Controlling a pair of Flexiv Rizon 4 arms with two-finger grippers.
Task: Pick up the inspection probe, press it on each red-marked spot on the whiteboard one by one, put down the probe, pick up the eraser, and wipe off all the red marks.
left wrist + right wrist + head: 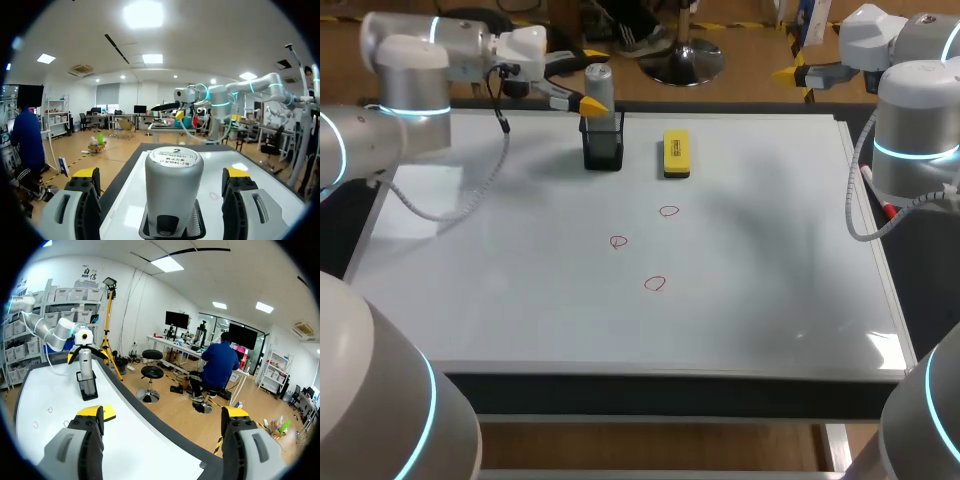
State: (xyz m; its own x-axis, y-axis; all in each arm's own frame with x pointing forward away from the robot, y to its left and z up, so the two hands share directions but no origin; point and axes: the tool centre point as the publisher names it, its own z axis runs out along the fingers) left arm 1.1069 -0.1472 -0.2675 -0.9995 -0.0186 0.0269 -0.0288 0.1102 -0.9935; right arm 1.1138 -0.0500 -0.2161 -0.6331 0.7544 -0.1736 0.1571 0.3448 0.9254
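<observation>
The grey probe (600,95) will slide out and leave the black holder standing empty when I lift, because a gap can be seen inside the holder's rim (194,223).
The inspection probe (598,82), a grey cylinder, stands upright in a black holder (603,148) at the whiteboard's (520,290) far edge. My left gripper (588,90) is open and straddles the probe's top. In the left wrist view the probe (174,185) rises between the yellow-tipped fingers (84,176) with a gap on both sides. The yellow eraser (676,153) lies just right of the holder. Three red marks (668,211), (618,241), (655,283) sit mid-board. My right gripper (790,60) hangs open and empty past the far right edge, and its view shows the probe (86,365) and eraser (108,412).
A red-and-white marker pen (866,175) lies along the whiteboard's right edge beside my right arm's base (915,140). Bare board stretches in front of and to both sides of the red marks.
</observation>
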